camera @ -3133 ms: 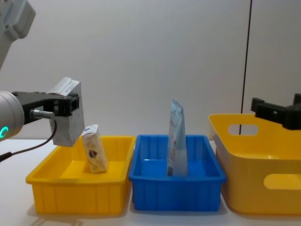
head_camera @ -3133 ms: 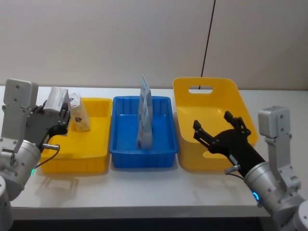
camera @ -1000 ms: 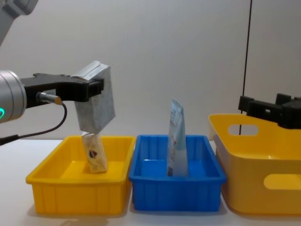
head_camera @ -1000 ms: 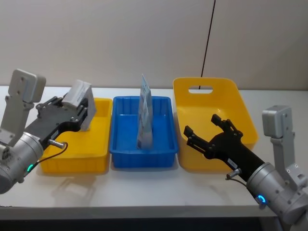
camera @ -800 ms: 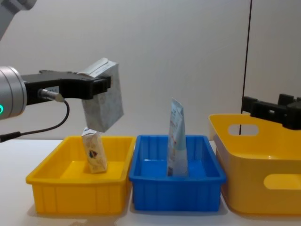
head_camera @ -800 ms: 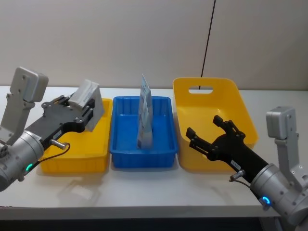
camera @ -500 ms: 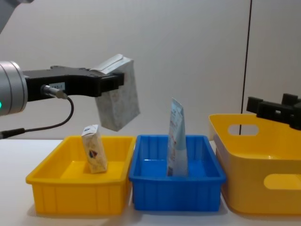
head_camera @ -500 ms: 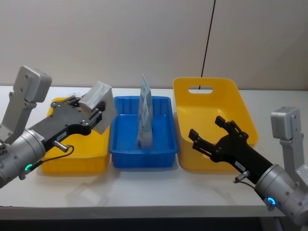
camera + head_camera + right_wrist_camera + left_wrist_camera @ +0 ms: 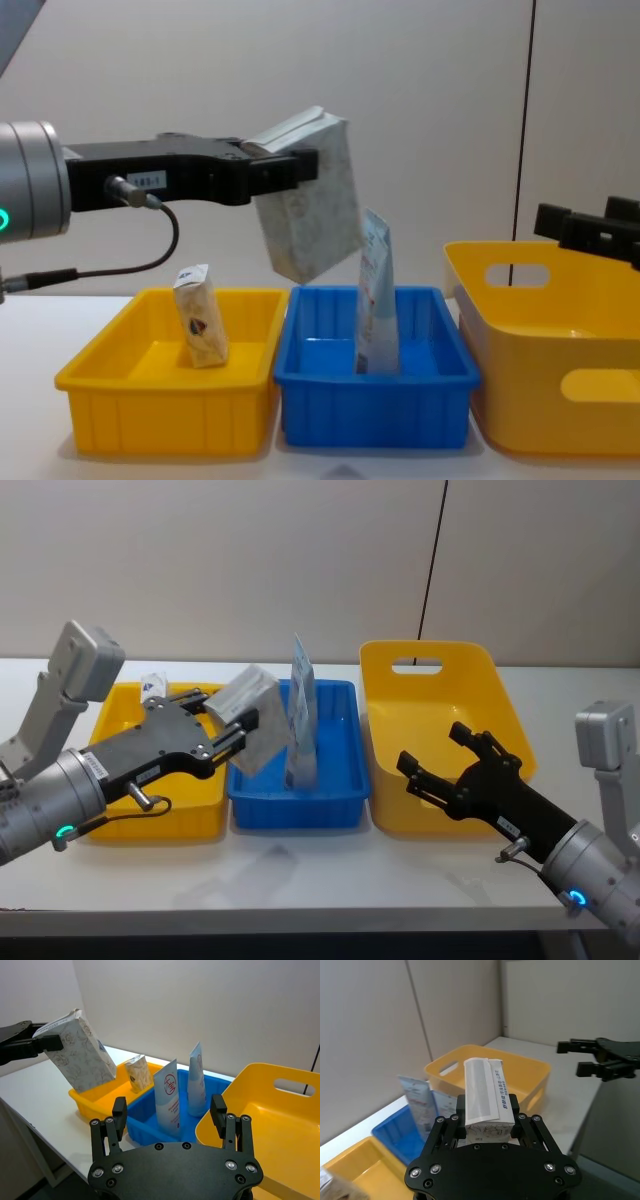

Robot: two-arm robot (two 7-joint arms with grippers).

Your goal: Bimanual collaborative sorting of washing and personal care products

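Observation:
The cream paper-wrapped pack will stand up straight when I lower it into the yellow basket, because it has a flat, squared end (image 9: 243, 688).
My left gripper (image 9: 236, 730) is shut on a cream paper-wrapped pack (image 9: 250, 728) and holds it tilted in the air above the left part of the blue tray (image 9: 300, 810). From the side, the pack (image 9: 308, 200) hangs just left of the upright white-and-blue tubes (image 9: 376, 295). The left wrist view has the pack (image 9: 487, 1095) between the fingers. Two tubes (image 9: 169, 1097) stand in the blue tray. A smaller pack with a dark logo (image 9: 200, 318) leans in the yellow tray (image 9: 170, 415). My right gripper (image 9: 432, 748) is open with nothing in it, over the yellow basket's (image 9: 440, 695) front left.
Yellow tray, blue tray and the tall yellow basket (image 9: 550, 350) with a handle slot stand in a row, left to right, on the white table (image 9: 330, 880). A wall is close behind, with a dark seam (image 9: 432, 560) running down it. Bare table lies in front of the trays.
My left gripper has carried the pack to the right, from above the yellow tray to above the blue tray. The right gripper has drifted slightly right, still open.

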